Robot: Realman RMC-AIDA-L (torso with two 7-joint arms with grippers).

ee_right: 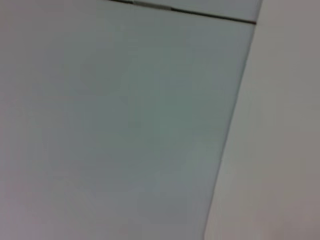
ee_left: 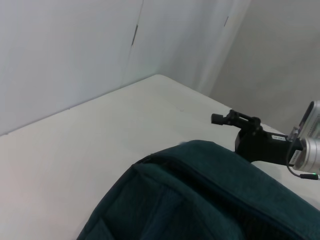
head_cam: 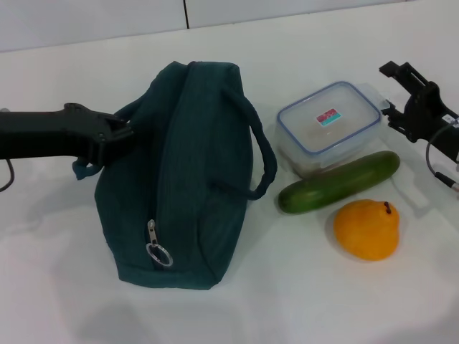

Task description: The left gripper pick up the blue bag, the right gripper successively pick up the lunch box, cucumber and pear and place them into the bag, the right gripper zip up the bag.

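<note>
My right gripper's open fingers face the lunch box's loose end (head_cam: 368,119), clear of the cucumber. I should keep moving in until they meet its rim (head_cam: 366,95), then close them.
The blue bag (head_cam: 186,172) stands upright on the white table, zipper open, ring pull (head_cam: 159,254) at its near end. My left gripper (head_cam: 122,135) comes in from the left and grips the bag at its left side, by a handle loop (head_cam: 84,170). The left wrist view shows the bag's fabric (ee_left: 200,200) close up. To the right of the bag lie the lunch box (head_cam: 328,127), the cucumber (head_cam: 338,182) in front of it, and the pear (head_cam: 366,228) nearest me. My right gripper (head_cam: 391,90) (ee_left: 223,119) hovers open just right of the lunch box, holding nothing.
The white table (head_cam: 301,301) runs back to a pale wall (head_cam: 93,18). The bag's second handle (head_cam: 262,154) arches toward the lunch box. A cable (head_cam: 434,154) hangs from the right wrist. The right wrist view shows only plain pale surfaces.
</note>
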